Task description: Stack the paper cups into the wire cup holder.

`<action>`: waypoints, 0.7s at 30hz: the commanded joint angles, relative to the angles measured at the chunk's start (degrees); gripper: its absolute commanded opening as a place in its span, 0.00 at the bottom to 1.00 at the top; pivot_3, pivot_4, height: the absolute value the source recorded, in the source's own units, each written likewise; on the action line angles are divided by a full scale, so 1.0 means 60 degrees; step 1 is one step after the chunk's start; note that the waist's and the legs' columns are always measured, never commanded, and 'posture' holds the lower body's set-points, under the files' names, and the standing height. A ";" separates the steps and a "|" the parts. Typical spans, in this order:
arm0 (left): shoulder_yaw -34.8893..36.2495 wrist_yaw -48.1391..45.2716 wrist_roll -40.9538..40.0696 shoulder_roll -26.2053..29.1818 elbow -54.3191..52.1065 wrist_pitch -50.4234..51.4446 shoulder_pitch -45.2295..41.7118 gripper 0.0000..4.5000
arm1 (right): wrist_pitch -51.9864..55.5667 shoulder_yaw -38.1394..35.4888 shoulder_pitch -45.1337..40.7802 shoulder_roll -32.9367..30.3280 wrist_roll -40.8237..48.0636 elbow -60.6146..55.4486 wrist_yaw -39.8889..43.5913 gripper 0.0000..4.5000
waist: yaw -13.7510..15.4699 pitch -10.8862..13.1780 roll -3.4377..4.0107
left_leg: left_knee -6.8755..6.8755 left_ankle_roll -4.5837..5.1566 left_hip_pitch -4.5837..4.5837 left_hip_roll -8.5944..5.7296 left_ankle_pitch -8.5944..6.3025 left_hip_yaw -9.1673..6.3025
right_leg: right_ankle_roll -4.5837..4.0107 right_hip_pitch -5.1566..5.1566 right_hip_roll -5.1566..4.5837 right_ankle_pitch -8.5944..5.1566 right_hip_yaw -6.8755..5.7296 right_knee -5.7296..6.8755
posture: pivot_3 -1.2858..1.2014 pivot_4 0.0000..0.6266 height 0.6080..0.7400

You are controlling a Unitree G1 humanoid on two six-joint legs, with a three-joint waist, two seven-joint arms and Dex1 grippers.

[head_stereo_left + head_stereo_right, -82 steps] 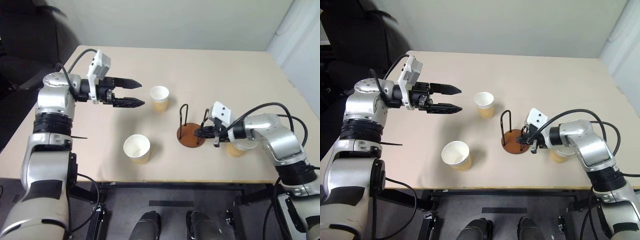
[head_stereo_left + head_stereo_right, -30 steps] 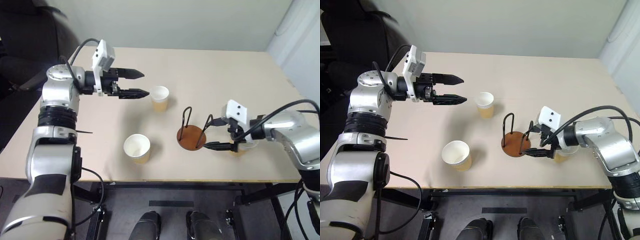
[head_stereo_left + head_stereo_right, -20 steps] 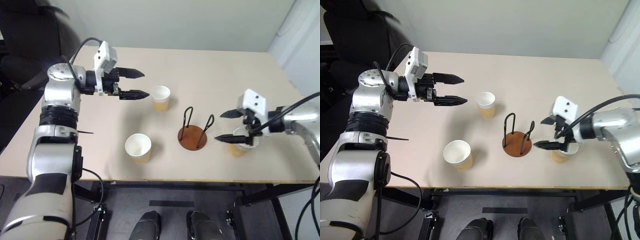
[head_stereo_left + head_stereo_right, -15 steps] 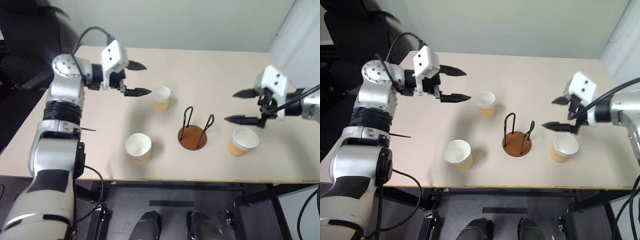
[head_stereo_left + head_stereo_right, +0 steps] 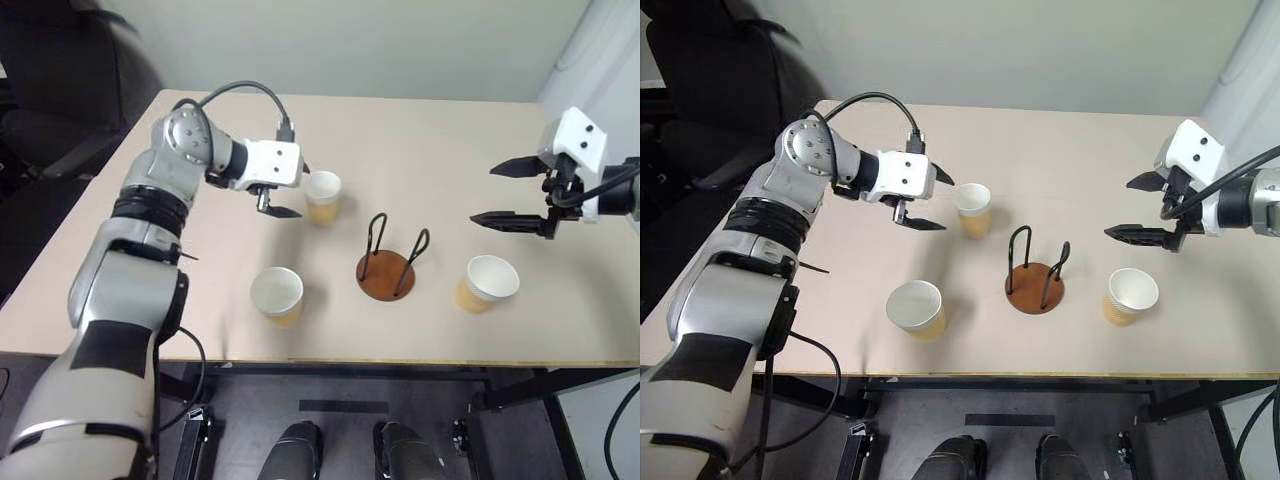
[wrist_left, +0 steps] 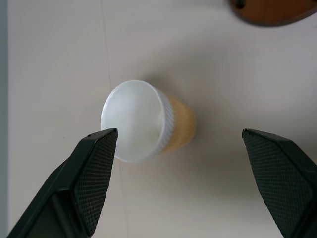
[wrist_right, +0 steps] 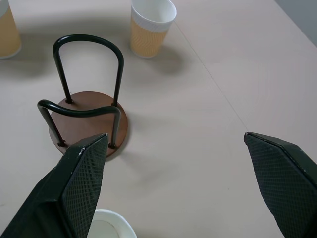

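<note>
The far cup (image 5: 323, 198) will slip down and stand on the brown base when I lower it, because the wire loops have an open gap (image 5: 391, 256) between them.
Three tan paper cups stand upright on the table: a far one (image 5: 320, 195), a near-left one (image 5: 276, 294) and a right one (image 5: 487, 282). Between them stands the wire cup holder (image 5: 385, 272), with nothing in it. My left gripper (image 5: 297, 190) is open just left of the far cup, its fingers spread beside it, apart from it. The left wrist view has a cup (image 6: 143, 121) standing upright beyond the spread fingers. My right gripper (image 5: 485, 193) hangs open in the air above the right cup, to the right of the holder (image 7: 86, 114).
The beige table (image 5: 420, 130) has free room at the back and far right. Its front edge (image 5: 330, 360) runs close in front of the near-left and right cups. A dark chair (image 5: 60, 90) stands off the left side.
My left gripper has rolled, dropped and moved right, up to the far cup. My right gripper has lifted away from the holder and drawn back to the right. The left stayed open; so did the right.
</note>
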 commanded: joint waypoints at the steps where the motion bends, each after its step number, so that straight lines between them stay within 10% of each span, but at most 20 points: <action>1: -0.0181 0.0826 0.0525 -0.0131 0.0253 -0.0363 -0.0591 0.96 | -0.0094 -0.0244 -0.0228 -0.0188 -0.0031 -0.0129 0.0034 0.99 | 0.0007 0.0000 0.0001 | 0.0008 0.0001 -0.0017 0.0005 0.0000 -0.0007 | 0.0007 -0.0015 -0.0013 0.0004 0.0004 0.0003 | 0.52 0.24 1.00; 21: -0.1189 0.3031 0.2302 -0.0779 0.1424 -0.0432 -0.0921 0.96 | -0.0092 -0.0274 -0.0234 -0.0261 -0.0086 -0.0079 0.0048 0.99 | 0.0011 0.0002 -0.0002 | 0.0020 -0.0029 -0.0029 -0.0041 0.0040 0.0017 | 0.0047 -0.0022 -0.0047 0.0023 0.0006 0.0002 | 0.52 0.24 1.00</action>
